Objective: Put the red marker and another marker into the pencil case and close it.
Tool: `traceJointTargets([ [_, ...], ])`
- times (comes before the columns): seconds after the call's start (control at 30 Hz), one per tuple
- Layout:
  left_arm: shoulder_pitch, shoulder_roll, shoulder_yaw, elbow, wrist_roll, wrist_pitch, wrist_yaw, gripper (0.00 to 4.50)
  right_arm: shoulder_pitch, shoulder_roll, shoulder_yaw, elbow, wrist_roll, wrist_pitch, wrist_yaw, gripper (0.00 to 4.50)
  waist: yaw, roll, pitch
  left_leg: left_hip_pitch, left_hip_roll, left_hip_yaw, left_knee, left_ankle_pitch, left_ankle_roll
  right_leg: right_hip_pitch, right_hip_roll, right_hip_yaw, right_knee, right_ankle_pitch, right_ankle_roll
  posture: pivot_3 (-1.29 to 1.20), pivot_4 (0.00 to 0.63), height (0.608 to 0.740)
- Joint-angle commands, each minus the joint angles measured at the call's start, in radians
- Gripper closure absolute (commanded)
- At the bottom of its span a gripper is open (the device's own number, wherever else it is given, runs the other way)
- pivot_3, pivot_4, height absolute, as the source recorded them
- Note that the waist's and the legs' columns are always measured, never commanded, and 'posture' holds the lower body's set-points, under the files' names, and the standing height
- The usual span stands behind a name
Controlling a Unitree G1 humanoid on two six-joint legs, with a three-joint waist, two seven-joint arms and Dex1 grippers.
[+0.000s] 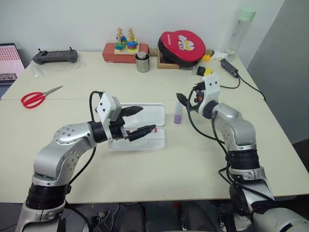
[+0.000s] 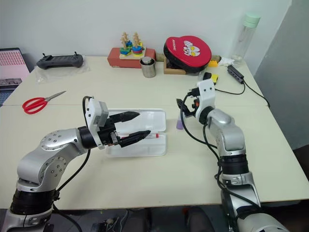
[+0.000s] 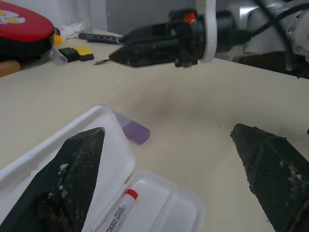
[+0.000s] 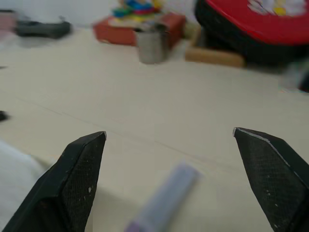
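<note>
My right gripper should keep moving down to the marker's purple end until its fingers are on either side of it, as the lilac marker is clear of the pencil case.
The pencil case lies open on the table, lid flat beside its tray. In the tray lies the red marker, its red cap toward the right. My left gripper hovers over the case, open, with nothing between its fingers. The lilac marker rests on the table just right of the case. Behind and slightly above that marker is my right gripper, pointing left toward it, open and empty. The right wrist view shows the lilac marker low between the spread fingers, untouched.
Red scissors lie at the left. Along the back stand a controller, a wooden stacking toy, a metal cup, a red round case and a bottle. A cable with an adapter runs at the back right.
</note>
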Motion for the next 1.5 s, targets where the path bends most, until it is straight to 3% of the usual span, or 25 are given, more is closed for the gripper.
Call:
traceJointTargets([
  [0.03, -0.067, -0.017, -0.006, 0.050, 0.027, -0.047, -0.009, 0.00, -0.009, 0.071, 0.001, -0.025, 0.003, 0.004, -0.089, 0.09, -0.006, 0.000, 0.000, 0.000, 0.000, 0.000, 0.000, 0.000, 0.000, 0.000, 0.000, 0.000, 0.000, 0.000, 0.000, 0.00, 0.150, 0.740],
  [0.23, -0.133, -0.047, -0.034, 0.113, 0.069, -0.089, -0.014, 0.00, 0.009, 0.130, 0.051, 0.070, -0.044, 0.012, -0.166, 0.09, -0.016, 0.000, 0.000, -0.001, 0.000, 0.000, 0.000, 0.000, 0.000, 0.000, 0.000, 0.000, 0.000, 0.000, 0.000, 0.00, 0.150, 0.740],
  [0.6, -0.246, -0.166, -0.099, 0.133, 0.170, -0.134, 0.078, 0.00, 0.026, 0.130, 0.148, 0.212, -0.139, 0.007, -0.215, 0.09, -0.015, 0.000, 0.000, 0.000, 0.000, -0.001, 0.000, 0.000, 0.000, 0.001, 0.000, 0.000, 0.000, 0.000, 0.001, 0.00, 0.150, 0.740],
  [0.7, -0.261, -0.188, -0.113, 0.145, 0.186, -0.142, 0.086, 0.00, 0.022, 0.118, 0.141, 0.226, -0.159, 0.008, -0.240, 0.55, -0.016, 0.000, 0.000, 0.000, 0.000, -0.001, 0.000, 0.000, 0.000, 0.001, 0.000, 0.000, 0.000, 0.000, 0.001, 0.00, 0.150, 0.740],
  [0.97, -0.269, -0.209, -0.107, 0.161, 0.194, -0.151, 0.095, 0.00, 0.010, 0.089, 0.071, 0.256, -0.150, -0.012, -0.298, 2.58, -0.001, 0.000, 0.000, 0.000, -0.001, -0.001, 0.002, 0.000, 0.000, 0.002, 0.000, 0.000, 0.000, 0.001, 0.002, 0.00, 0.150, 0.740],
  [1.1, -0.270, -0.211, -0.108, 0.172, 0.198, -0.155, 0.096, 0.00, -0.003, 0.081, 0.034, 0.266, -0.141, -0.041, -0.319, 3.37, 0.006, 0.000, 0.000, 0.000, -0.001, -0.001, 0.002, 0.000, 0.000, 0.002, 0.000, -0.001, 0.000, 0.001, 0.003, 0.00, 0.150, 0.740],
  [1.2, -0.262, -0.207, -0.100, 0.172, 0.193, -0.149, 0.099, 0.00, -0.021, 0.076, 0.015, 0.249, -0.122, -0.090, -0.308, 3.39, 0.006, 0.000, 0.000, 0.000, -0.001, -0.001, 0.002, 0.000, 0.000, 0.002, 0.000, 0.000, -0.001, 0.002, 0.003, 0.00, 0.150, 0.740],
  [1.37, -0.197, -0.162, -0.029, 0.111, 0.150, -0.106, 0.107, 0.00, -0.093, 0.042, -0.003, 0.147, -0.030, -0.255, -0.135, 3.39, -0.007, 0.000, 0.000, -0.001, -0.001, 0.000, 0.002, 0.000, 0.000, 0.001, 0.000, 0.000, -0.001, 0.002, 0.003, 0.00, 0.150, 0.740],
  [1.5, -0.021, -0.077, 0.110, -0.025, 0.038, -0.035, 0.060, 0.00, -0.159, -0.019, 0.080, 0.033, 0.107, -0.275, 0.214, 3.39, -0.032, 0.002, 0.001, -0.001, -0.001, 0.001, 0.000, 0.000, 0.000, 0.000, 0.000, 0.002, -0.001, 0.002, 0.003, 0.00, 0.150, 0.740],
])
